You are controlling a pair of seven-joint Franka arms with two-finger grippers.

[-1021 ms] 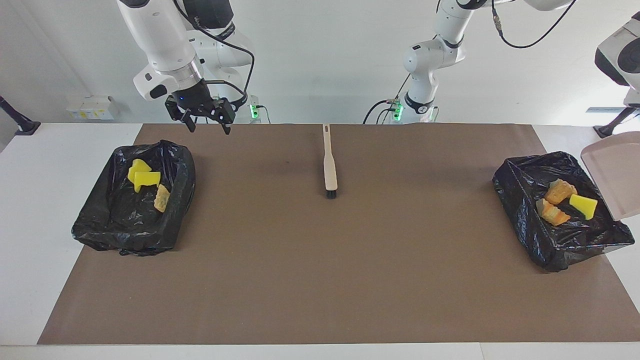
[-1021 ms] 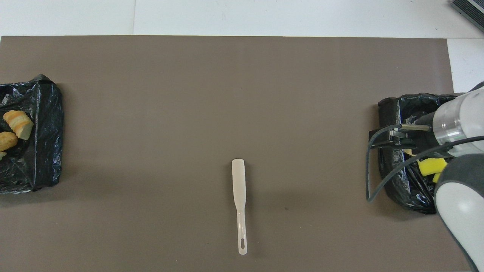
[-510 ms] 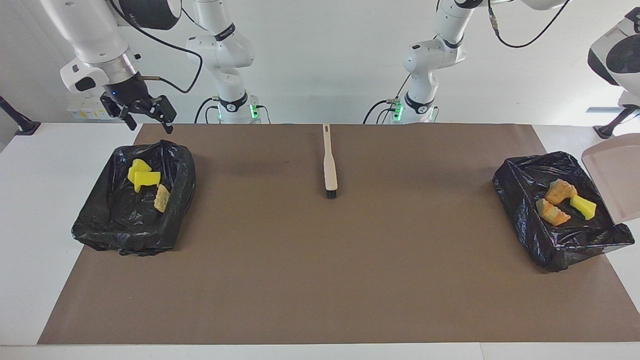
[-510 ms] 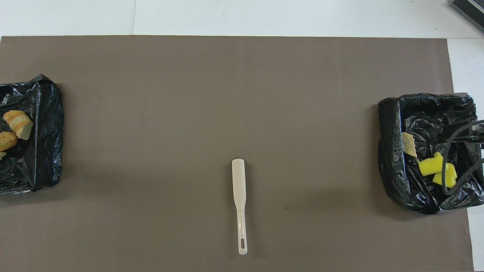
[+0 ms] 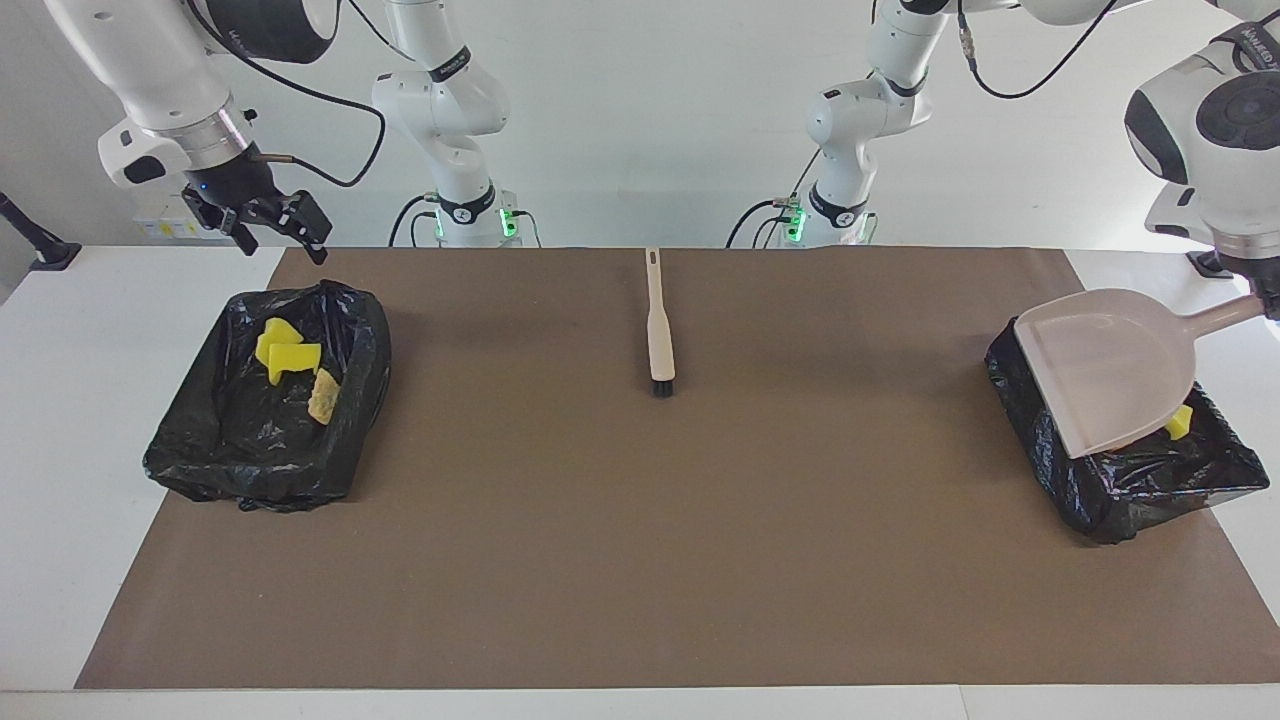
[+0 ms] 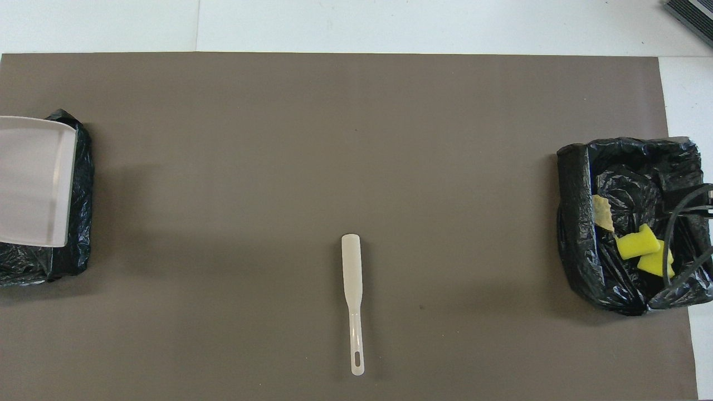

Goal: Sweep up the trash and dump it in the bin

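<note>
I go on moving the pale pink dustpan point(image 5: 1110, 362) with my left gripper past the brush, where the mat is clear, to that open spot point(image 6: 357, 160) before letting go of it, because the dustpan is empty.
My left gripper point(image 5: 1268, 302), at the view's edge, is shut on the handle of a pale pink dustpan point(image 5: 1105, 365). It holds the dustpan tilted over the black-bagged bin point(image 5: 1150, 490) at the left arm's end. The dustpan point(image 6: 30, 181) hides most of that bin's trash; one yellow sponge piece point(image 5: 1180, 420) peeks out. My right gripper point(image 5: 282, 243) is open and empty, up above the other bin point(image 5: 200, 460). That bin holds yellow sponge pieces point(image 5: 285, 355) and a bread bit point(image 5: 323, 395); these also show in the overhead view point(image 6: 638, 245).
A beige brush point(image 5: 658, 320) with dark bristles lies on the brown mat, mid-table, near the robots, its handle toward them. It also shows in the overhead view point(image 6: 352, 295). The right arm's cable hangs over its bin point(image 6: 574, 223).
The dustpan has swung in over the bin at the left arm's end, covering the trash there. The right gripper went from over the mat to its bin's end, then barely moved.
</note>
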